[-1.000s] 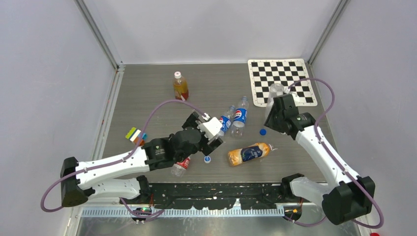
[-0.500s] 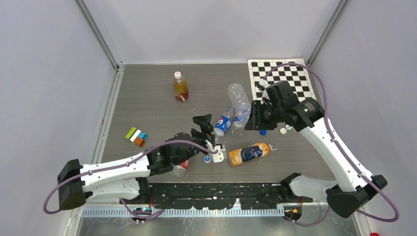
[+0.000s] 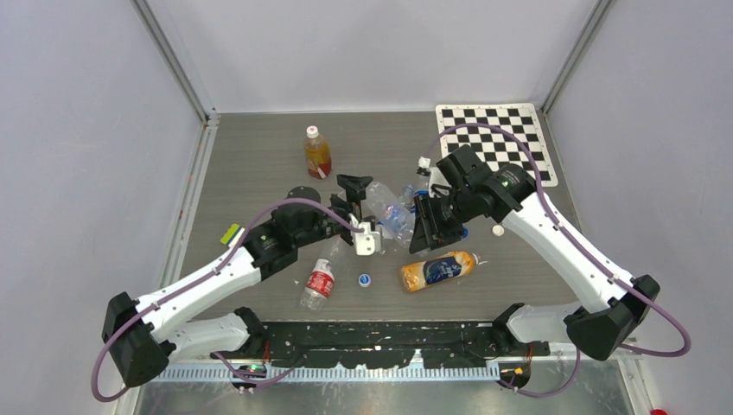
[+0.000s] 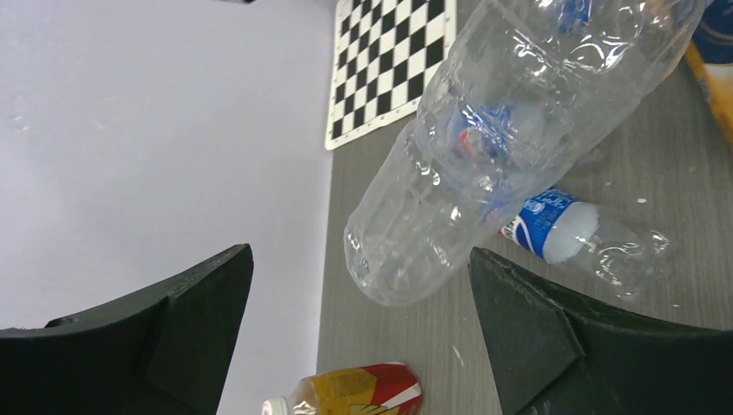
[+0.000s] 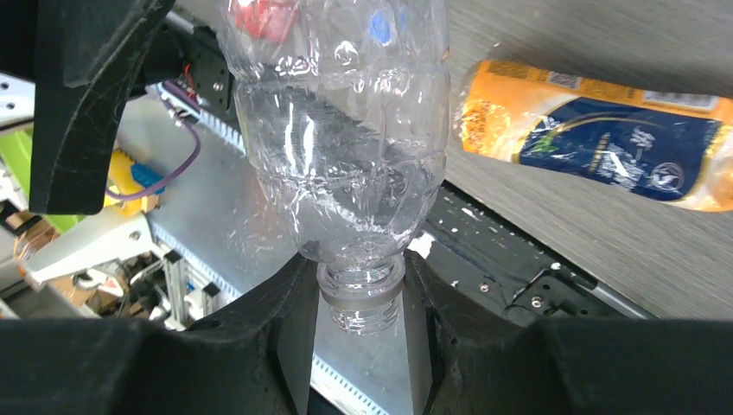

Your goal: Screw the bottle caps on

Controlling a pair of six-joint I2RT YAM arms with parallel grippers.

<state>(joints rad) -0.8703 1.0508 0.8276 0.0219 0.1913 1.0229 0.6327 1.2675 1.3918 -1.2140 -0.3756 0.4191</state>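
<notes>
Blue shows straight through the bottle's side down toward a clear base, so the clear bottle should prove empty when I turn it with its opening up.
My right gripper is shut on the neck of a clear uncapped bottle, and the open threaded mouth points back at the wrist. From above, this clear bottle hangs tilted over the table's middle, its base toward my left gripper, with my right gripper at its right end. My left gripper is open; the clear bottle's base is just ahead of its fingers, apart from them. A blue-and-white cap and a white cap lie loose on the table.
A capped amber bottle stands at the back. A red-labelled bottle and an orange bottle lie near the front. A Pepsi bottle lies beyond the clear one. The checkerboard mat is at the back right, and coloured blocks are at the left.
My right arm has swung left from the checkerboard to the table's middle, carrying the clear bottle. My left gripper has risen and moved back to face the bottle's base.
</notes>
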